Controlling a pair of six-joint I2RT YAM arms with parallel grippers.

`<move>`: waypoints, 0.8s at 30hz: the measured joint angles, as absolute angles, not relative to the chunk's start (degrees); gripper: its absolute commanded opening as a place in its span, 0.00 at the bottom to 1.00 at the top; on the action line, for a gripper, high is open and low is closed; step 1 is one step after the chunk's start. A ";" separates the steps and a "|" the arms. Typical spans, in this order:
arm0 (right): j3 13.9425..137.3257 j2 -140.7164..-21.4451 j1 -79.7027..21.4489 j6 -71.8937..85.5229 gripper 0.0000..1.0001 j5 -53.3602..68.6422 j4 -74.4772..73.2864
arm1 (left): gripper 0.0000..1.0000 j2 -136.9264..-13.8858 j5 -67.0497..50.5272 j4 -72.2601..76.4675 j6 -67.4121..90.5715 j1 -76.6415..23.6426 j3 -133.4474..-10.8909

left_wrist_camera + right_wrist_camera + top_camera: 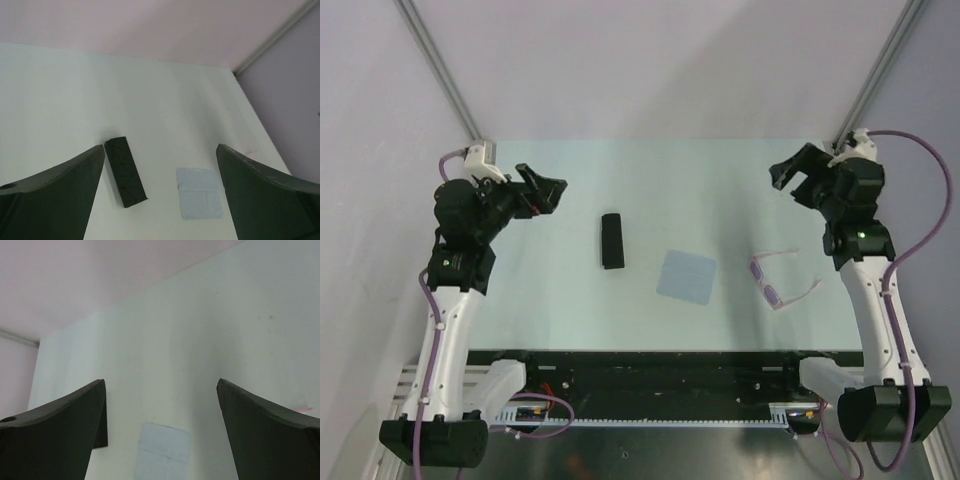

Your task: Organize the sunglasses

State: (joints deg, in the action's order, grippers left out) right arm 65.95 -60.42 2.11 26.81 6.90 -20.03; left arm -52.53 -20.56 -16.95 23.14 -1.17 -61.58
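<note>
The black case (612,238) lies clear of the pale blue cloth, so the robot's right gripper should keep moving toward the case and close across its narrow width (613,254).
The sunglasses (775,280), with a thin pale pink frame and purple lenses, lie unfolded on the table at the right, just left of my right arm. My right gripper (788,172) is open and empty, raised behind and above them. In the right wrist view its gripper (161,387) shows open jaws, and only a faint pink sliver (303,410) shows by the right finger. My left gripper (548,190) is open and empty at the far left. In the left wrist view the gripper (160,152) has its jaws wide apart.
A black oblong case (611,241) lies left of centre; it also shows in the left wrist view (126,171). A pale blue square cloth (686,277) lies flat between the case and the sunglasses, and shows in both wrist views (200,193) (164,450).
</note>
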 measured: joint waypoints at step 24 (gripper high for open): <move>76.23 -99.63 -54.02 24.75 0.99 -27.81 -9.67 | 1.00 -47.09 -10.57 -24.18 28.58 -1.10 -45.43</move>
State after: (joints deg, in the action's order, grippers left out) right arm 76.23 -99.63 -54.02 24.75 -27.81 -9.67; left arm -47.09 -10.57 -24.18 28.58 -1.10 -45.43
